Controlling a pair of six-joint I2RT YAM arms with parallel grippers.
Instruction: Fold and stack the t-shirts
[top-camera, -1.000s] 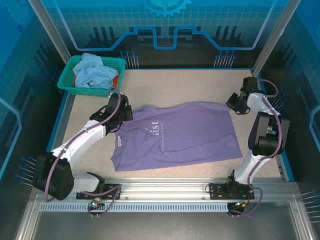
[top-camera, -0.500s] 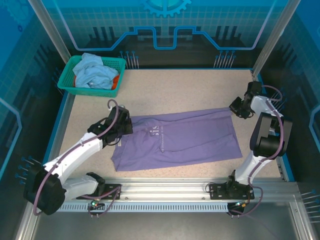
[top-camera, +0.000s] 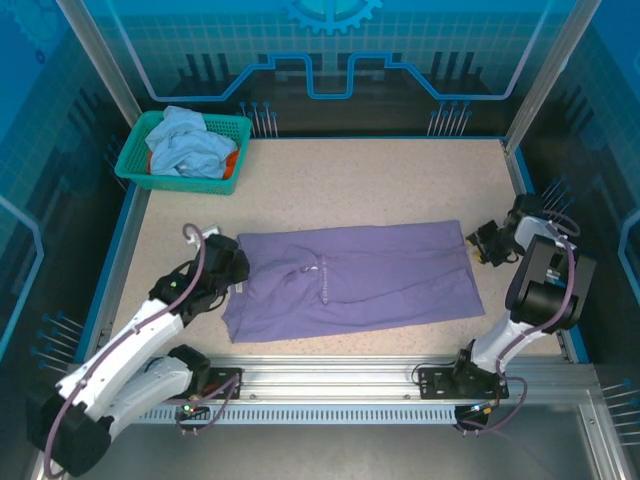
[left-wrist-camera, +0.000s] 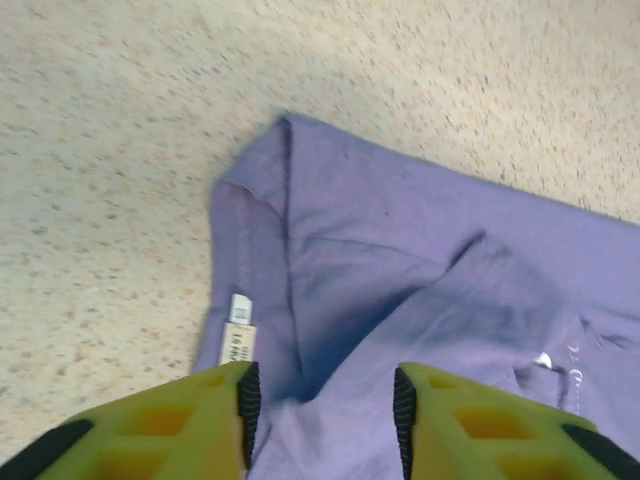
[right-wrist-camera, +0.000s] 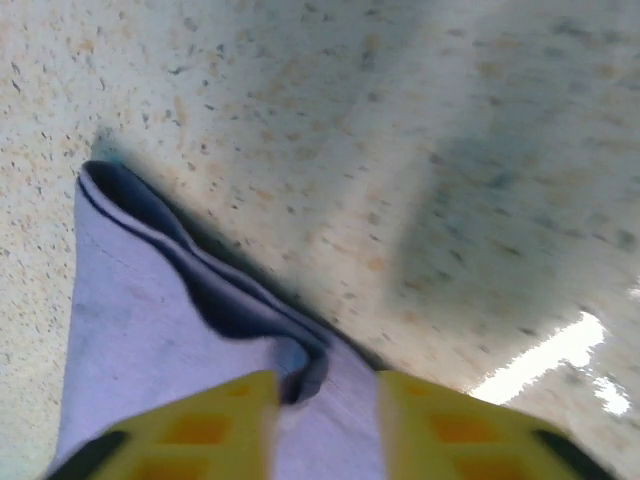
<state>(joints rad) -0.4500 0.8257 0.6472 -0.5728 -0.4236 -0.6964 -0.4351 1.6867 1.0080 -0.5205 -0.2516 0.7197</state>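
Next, my left gripper steadies the cloth (top-camera: 254, 277) beside the label while my right gripper straightens a slanted fold (top-camera: 308, 267) that is rumpling the purple t-shirt near its lettering.
A lavender-purple t-shirt (top-camera: 370, 275) lies folded lengthwise into a long band across the middle of the table, with a trace of white lettering near its left part. My left gripper (top-camera: 235, 270) sits at the shirt's left end. In the left wrist view the left gripper (left-wrist-camera: 322, 415) is open, and the purple cloth (left-wrist-camera: 420, 260) lies flat under the gap with a white label (left-wrist-camera: 238, 335) beside it. My right gripper (top-camera: 482, 243) is at the shirt's far right corner. In the right wrist view it (right-wrist-camera: 328, 420) is open over the doubled cloth edge (right-wrist-camera: 150, 300).
A teal mesh basket (top-camera: 130, 165) stands at the back left corner, holding a crumpled light-blue t-shirt (top-camera: 185, 145) and a bit of an orange one (top-camera: 232, 160). Bare speckled tabletop (top-camera: 380, 185) stretches behind the purple shirt. A raised blue rim runs round the table.
Both grippers moved toward the near side, carrying the shirt's far edge over so it folded into a narrower band. Both were shut on the cloth and now stand open.
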